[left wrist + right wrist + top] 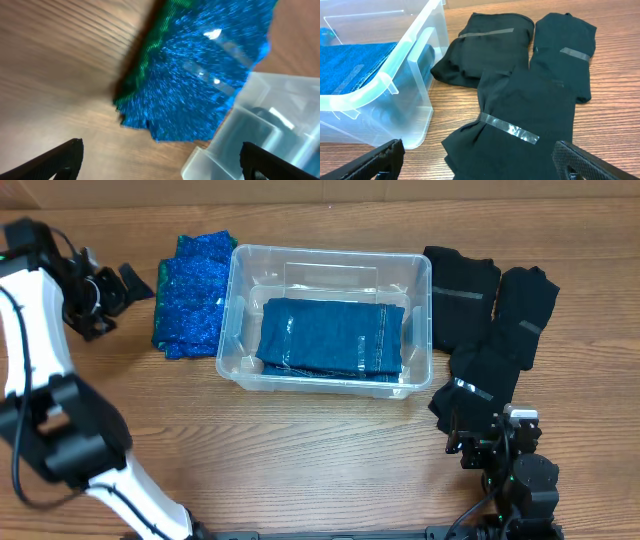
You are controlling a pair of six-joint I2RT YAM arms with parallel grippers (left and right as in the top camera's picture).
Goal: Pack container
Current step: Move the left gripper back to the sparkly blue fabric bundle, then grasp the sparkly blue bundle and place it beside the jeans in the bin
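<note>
The blue cloth is outside the container with its near end toward the left gripper's open fingers, so the robot should continue to reach in until those fingers close on it.
The clear plastic container stands mid-table and holds a folded dark teal cloth. A bright blue folded cloth with a green edge lies left of it, also in the left wrist view. Three black taped cloth bundles lie right of it, also in the right wrist view. My left gripper is open and empty, left of the blue cloth. My right gripper is open and empty, near the closest black bundle. The container shows in the left wrist view and the right wrist view.
The wooden table stretches bare in front of the container. The left arm's white links stand at the left edge. A wall runs along the table's far edge.
</note>
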